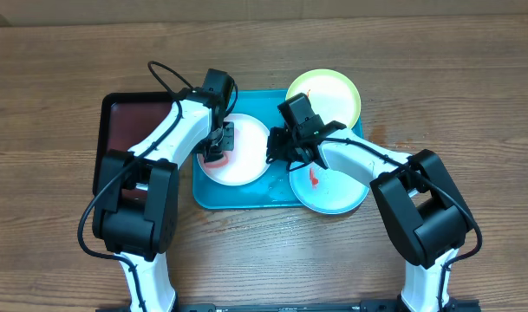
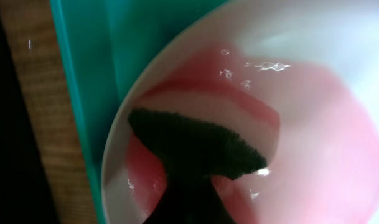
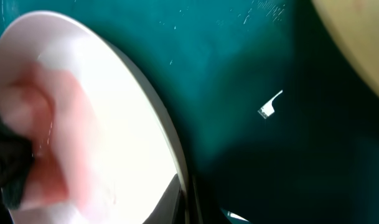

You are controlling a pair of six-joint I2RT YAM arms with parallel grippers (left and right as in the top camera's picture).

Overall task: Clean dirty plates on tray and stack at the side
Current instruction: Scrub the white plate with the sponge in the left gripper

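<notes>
The sponge is at the white plate's rim (image 1: 199, 161) next to the black tray. My left gripper should wipe back over the smear toward the side of the plate my right gripper holds (image 1: 258, 159).
The white plate (image 1: 246, 139) lies on the left half of the turquoise tray (image 1: 211, 195), with a pink-red smear spread over it. My left gripper (image 1: 216, 149) is shut on a dark sponge (image 2: 195, 146) and presses it onto the white plate (image 2: 313, 124). My right gripper (image 1: 277, 152) is shut on the white plate's right rim (image 3: 170, 143). The pale green plate (image 1: 329, 91) sits at the tray's far right corner. The pale blue plate (image 1: 337, 191), with a red smear (image 1: 314, 178), sits at the near right corner.
A smaller black tray with a dark red inside (image 1: 129, 121) stands left of the turquoise tray, under my left arm. The tray floor (image 3: 239, 74) looks wet. Both arms reach in over the turquoise tray. Wooden table lies all around.
</notes>
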